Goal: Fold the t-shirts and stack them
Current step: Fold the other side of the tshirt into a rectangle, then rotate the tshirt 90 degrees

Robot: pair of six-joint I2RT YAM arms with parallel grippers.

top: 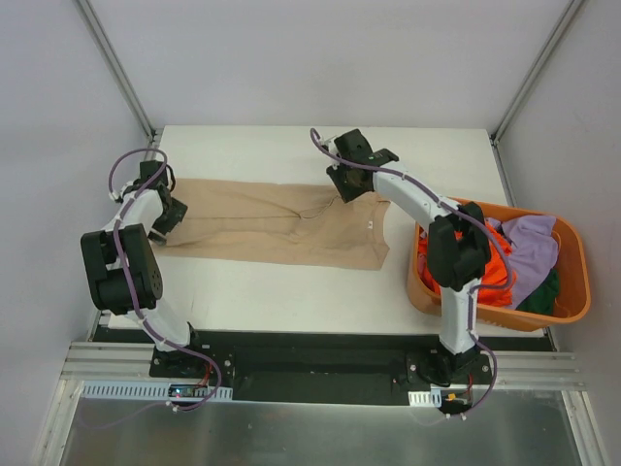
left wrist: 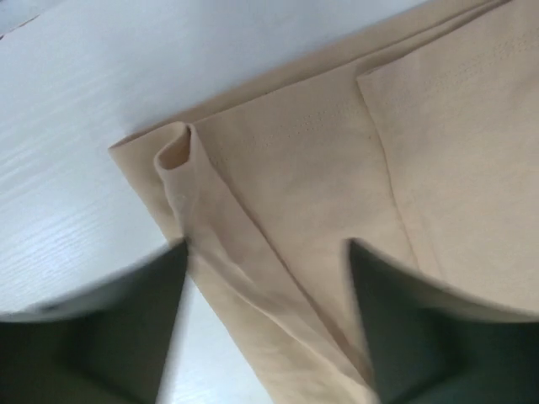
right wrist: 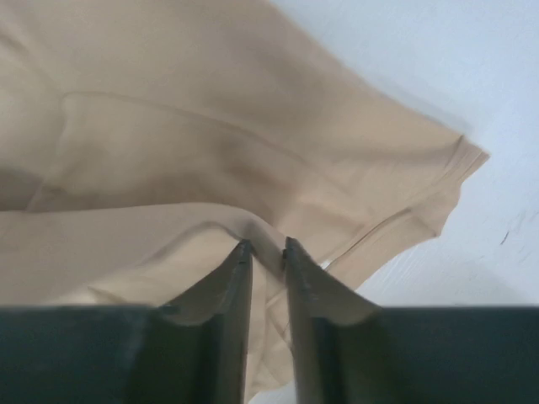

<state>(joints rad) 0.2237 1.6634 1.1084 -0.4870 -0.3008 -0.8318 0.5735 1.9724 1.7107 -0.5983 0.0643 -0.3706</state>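
Next, I turn the tan t-shirt, since it lies parallel to the base bar, with my left gripper swinging the t-shirt's hem end toward the base bar before folding.
A tan t-shirt lies folded lengthwise across the white table. My left gripper is open over its left end; in the left wrist view the hem corner lies between the spread fingers. My right gripper is at the shirt's far right part, closed on a fold of the tan cloth. An orange t-shirt, a lavender one and a dark green one lie bunched in the basket.
An orange plastic basket stands at the table's right edge, next to my right arm. Grey walls enclose the table on the left, the back and the right. The black base rail runs along the near edge.
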